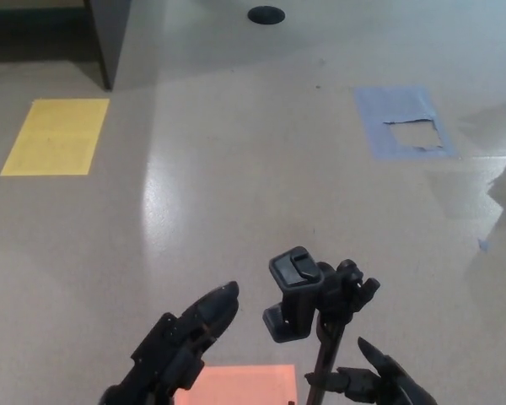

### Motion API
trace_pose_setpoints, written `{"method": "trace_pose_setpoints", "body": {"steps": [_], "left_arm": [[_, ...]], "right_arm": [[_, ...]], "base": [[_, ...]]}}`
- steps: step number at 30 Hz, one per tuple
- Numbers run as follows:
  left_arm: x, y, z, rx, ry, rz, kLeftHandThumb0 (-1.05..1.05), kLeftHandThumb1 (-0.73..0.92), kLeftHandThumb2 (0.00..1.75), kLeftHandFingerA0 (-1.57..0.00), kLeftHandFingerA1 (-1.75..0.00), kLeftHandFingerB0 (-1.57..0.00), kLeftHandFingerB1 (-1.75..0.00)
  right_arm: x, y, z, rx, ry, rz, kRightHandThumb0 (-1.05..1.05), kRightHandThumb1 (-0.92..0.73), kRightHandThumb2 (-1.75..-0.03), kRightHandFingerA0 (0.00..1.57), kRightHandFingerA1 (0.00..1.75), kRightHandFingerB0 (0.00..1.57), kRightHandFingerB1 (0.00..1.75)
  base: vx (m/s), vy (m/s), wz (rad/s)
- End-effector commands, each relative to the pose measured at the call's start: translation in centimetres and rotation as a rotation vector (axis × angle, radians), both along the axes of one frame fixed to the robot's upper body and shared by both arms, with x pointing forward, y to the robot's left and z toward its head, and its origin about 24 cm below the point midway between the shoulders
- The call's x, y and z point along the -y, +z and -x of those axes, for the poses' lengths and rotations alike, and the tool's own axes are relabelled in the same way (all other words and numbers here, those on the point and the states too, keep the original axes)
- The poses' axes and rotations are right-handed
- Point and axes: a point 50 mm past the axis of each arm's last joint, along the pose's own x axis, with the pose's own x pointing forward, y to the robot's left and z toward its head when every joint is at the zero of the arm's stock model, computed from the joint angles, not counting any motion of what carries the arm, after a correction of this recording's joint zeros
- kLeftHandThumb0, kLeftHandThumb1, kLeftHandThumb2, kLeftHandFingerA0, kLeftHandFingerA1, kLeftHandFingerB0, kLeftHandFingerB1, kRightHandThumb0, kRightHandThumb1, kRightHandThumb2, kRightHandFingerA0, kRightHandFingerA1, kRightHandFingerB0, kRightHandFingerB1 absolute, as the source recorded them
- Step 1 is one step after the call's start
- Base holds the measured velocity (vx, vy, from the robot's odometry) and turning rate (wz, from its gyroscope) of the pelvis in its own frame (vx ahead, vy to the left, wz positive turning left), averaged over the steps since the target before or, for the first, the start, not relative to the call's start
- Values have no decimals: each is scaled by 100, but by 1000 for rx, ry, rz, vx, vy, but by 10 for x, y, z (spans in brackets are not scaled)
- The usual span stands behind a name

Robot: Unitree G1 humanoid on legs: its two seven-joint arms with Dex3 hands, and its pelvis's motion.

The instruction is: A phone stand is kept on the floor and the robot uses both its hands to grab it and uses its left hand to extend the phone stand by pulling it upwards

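Observation:
I can see the clamp head [307, 291] close above the pole's collar [330, 327], so I expect a long inner pole to slide straight out when I pull the head up.
The black phone stand [314, 299] rises upright from the bottom of the head view, its clamp head at the top and its thin pole [325, 363] running down out of the picture. My left hand [181, 346] is to the left of the stand, open, fingers pointing up and right, a short gap from the clamp. My right hand [379, 384] shows at the bottom right, open, with a finger reaching toward the pole. Neither hand holds the stand.
An orange patch [236, 384] lies on the floor under the stand. A yellow patch [56, 137] is at the left, a torn blue patch [401, 122] at the right. A dark furniture leg [108, 38] and a black round floor cap [266, 14] are at the back.

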Motion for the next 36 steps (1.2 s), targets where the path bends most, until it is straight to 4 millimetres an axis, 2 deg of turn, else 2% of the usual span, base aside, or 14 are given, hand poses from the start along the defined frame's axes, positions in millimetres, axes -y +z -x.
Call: {"method": "trace_pose_setpoints", "body": {"steps": [1,3,4,7,14,15,19,20,24,25,27,28,32,36], "left_arm": [[-3,-3,-1,-25,7,21,-37,7,79,0,-50,0,-47],[-5,-3,-1,-33,13,24,-37,7,79,0,-50,0,-47],[-9,-6,-2,-44,24,18,-84,49,56,-11,-25,-14,-29],[-14,-9,-4,-53,57,16,-68,41,85,-4,-30,-4,-36],[-25,-17,-11,-87,144,25,-69,43,85,0,-34,-7,-39],[-36,-24,-18,-108,196,-13,-66,38,84,-3,-23,-2,-35],[-41,-26,-23,-116,213,-20,-65,38,83,-3,-26,-3,-36],[-42,-25,-34,-130,238,-13,-66,41,83,-1,-29,-4,-38],[-43,-24,-40,-133,253,-31,-65,39,84,-3,-32,-3,-37],[-40,-24,-48,-144,255,-18,-37,8,79,0,-50,0,-49],[-39,-23,-52,-149,257,-13,-37,8,79,0,-50,0,-49],[-39,-22,-58,-145,258,-18,-70,44,85,-2,-36,-2,-35],[-35,-17,-61,-135,249,-23,-66,41,86,-9,-43,0,-37],[-29,-13,-62,-122,228,-23,-84,49,56,-10,-30,0,-27]], "right_arm": [[2,5,-4,46,-9,6,-105,-53,-58,0,3,0,7],[2,4,-4,36,-17,-3,-105,-53,-58,0,3,0,7],[4,5,-4,38,-18,-11,-105,-54,-57,0,0,0,0],[7,3,-4,37,-28,-24,-105,-53,-57,0,0,0,0],[10,2,-3,17,-51,-30,-105,-51,-54,0,10,0,8],[11,0,1,15,-55,-18,-105,-41,-87,0,36,0,44],[11,-1,2,18,-54,-11,-105,-41,-88,0,36,0,43],[12,-2,3,5,-60,-1,-105,-52,-57,0,10,0,2],[11,-3,4,-7,-59,0,-105,-52,-57,0,12,0,2],[11,-5,8,-11,-52,-6,-105,-50,-57,0,19,0,7],[10,-5,10,-13,-50,-8,-105,-50,-57,0,19,0,7],[9,-7,12,-17,-40,-4,-105,-51,-57,0,15,0,11],[10,-9,14,-33,-56,18,-105,-54,-58,0,14,0,3],[16,-10,14,-45,-88,23,-105,-56,-55,0,23,0,2]], "base": [[0,0,0],[0,0,0],[0,0,0],[0,0,0],[0,0,0],[0,0,0],[0,0,0],[0,0,0],[0,0,0],[0,0,0],[0,0,0],[0,0,0],[0,0,0],[0,0,0]]}}
